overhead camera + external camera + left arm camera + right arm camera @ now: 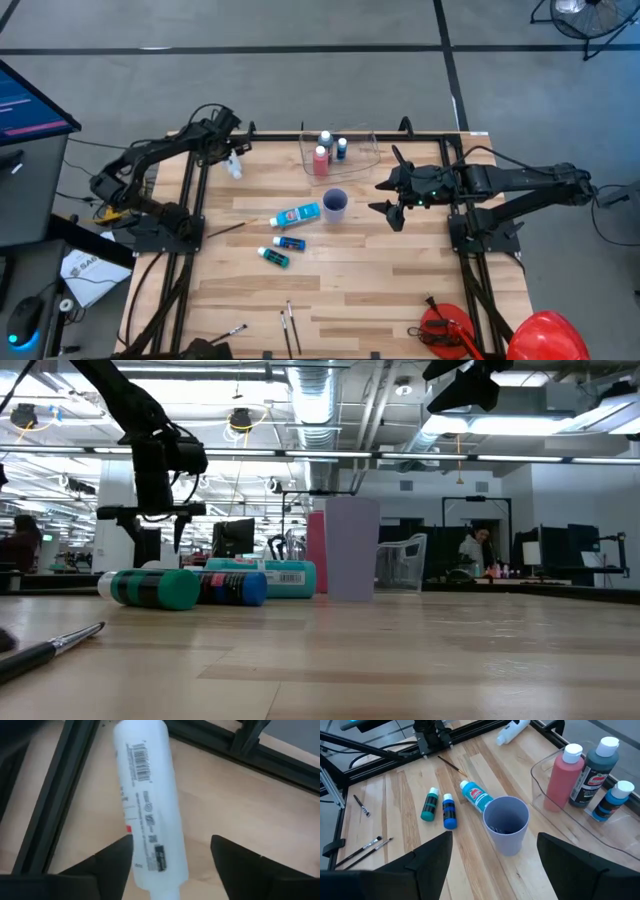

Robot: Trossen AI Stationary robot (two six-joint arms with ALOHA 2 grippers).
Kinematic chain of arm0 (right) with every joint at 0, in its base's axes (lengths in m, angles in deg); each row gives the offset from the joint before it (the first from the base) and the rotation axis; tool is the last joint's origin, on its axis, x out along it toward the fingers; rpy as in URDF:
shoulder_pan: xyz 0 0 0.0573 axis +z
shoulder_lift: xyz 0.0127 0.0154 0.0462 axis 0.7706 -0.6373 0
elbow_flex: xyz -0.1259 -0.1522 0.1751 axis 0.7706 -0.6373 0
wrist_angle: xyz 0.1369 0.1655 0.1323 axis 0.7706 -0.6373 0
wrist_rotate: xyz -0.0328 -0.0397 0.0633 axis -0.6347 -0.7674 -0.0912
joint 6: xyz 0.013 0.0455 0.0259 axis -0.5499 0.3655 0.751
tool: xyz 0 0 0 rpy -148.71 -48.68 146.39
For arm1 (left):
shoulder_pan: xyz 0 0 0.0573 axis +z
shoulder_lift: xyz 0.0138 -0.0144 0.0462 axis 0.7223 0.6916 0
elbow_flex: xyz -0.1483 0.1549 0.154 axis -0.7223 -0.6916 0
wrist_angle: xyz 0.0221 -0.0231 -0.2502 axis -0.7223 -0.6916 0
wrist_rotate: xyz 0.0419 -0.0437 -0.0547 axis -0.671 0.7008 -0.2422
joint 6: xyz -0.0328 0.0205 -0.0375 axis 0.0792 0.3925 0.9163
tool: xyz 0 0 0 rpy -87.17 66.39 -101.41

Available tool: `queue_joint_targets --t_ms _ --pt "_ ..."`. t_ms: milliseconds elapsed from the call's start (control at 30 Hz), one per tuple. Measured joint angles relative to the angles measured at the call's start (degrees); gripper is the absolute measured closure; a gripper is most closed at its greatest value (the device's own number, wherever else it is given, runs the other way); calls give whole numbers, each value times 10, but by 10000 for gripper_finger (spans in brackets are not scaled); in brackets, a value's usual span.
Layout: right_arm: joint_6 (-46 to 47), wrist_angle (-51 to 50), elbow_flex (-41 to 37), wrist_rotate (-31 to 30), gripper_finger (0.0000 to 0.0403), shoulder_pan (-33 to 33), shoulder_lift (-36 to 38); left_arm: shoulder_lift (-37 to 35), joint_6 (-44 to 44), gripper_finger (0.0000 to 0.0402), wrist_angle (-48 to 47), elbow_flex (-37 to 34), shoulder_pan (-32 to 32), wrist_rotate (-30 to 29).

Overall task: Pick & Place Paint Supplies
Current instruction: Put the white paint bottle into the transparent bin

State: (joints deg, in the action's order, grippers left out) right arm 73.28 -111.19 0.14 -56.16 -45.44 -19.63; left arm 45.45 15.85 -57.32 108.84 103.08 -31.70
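The white bottle's side (138,847) lies at an angle and close against one finger. My left gripper is already open and should centre and square itself over the label's black box (160,858) before it closes.
A white paint bottle (147,805) lies on its side on the wooden table near the far left corner (234,166). My left gripper (170,850) is open above it, pointing steeply down, one finger on either side of the bottle's lower part. A light blue tube (297,216), a blue bottle (290,243) and a teal bottle (273,257) lie mid-table. Red (565,777), black (592,770) and blue (612,800) bottles stand in the clear tub (370,135). My right gripper (497,870) hangs open, high up and to the right of the purple cup (506,822). My left gripper's fingers are still above the white bottle. The right finger of my left gripper stands well apart from the bottle. The bottle lies flat on the table.
Thin brushes lie on the table at the left (225,229) and by the near edge (290,325). The black frame rails (55,795) run close beside the white bottle. A red tool (445,330) sits at the near right corner.
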Motion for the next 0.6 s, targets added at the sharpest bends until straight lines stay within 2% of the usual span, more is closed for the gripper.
queue_joint_targets --t_ms 133,333,600 --pt "0 0 0 0 120 0 0 19 9 124 2 0 -2 -5" --pt "0 0 0 0 120 0 0 69 42 124 2 0 -4 30" --pt "12 0 0 1 120 3 0 82 57 128 3 2 -15 14"
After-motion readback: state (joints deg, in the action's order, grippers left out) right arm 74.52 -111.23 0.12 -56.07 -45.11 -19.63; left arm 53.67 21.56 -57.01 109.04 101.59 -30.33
